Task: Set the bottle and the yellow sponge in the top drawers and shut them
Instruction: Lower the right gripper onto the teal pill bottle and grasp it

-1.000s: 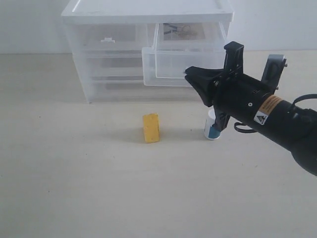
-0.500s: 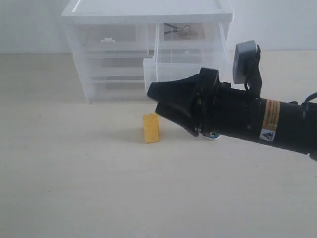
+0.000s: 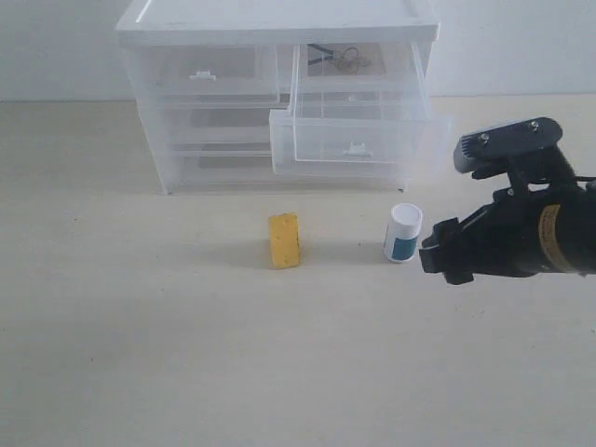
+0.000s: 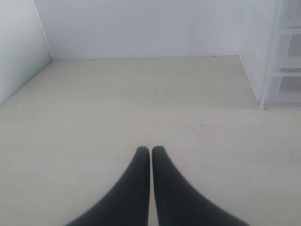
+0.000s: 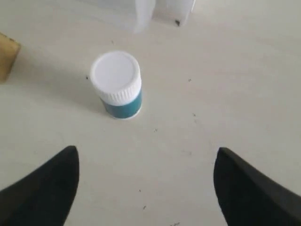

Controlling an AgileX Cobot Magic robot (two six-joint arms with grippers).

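Note:
I expect the bottle to lie on its side when I put it inside, because the open drawer (image 3: 356,140) looks less deep than the upright bottle (image 3: 403,233) is tall.
The bottle (image 3: 403,233) stands upright on the table, with its white cap (image 5: 115,70) facing the right wrist camera. To its left stands the yellow sponge (image 3: 284,240), of which only a corner (image 5: 6,59) shows in the right wrist view. My right gripper (image 3: 441,257) hovers just right of the bottle, open (image 5: 146,157) and empty, with the bottle ahead of its fingertips. The top right drawer (image 3: 358,140) is pulled out; the top left drawer (image 3: 203,74) is closed. My left gripper (image 4: 150,150) is shut on nothing over bare table, outside the exterior view.
The white-topped cabinet (image 3: 279,19) stands at the back of the table, its side (image 4: 270,52) visible in the left wrist view. A dark wiry item (image 3: 340,58) shows in the top right compartment. A wall (image 4: 141,28) runs behind the table.
My right arm has swung back to the right, away from the cabinet and across the bottle, which it hid before. The bottle now shows fully. The sponge has not moved, but the top right drawer has come out a little further.

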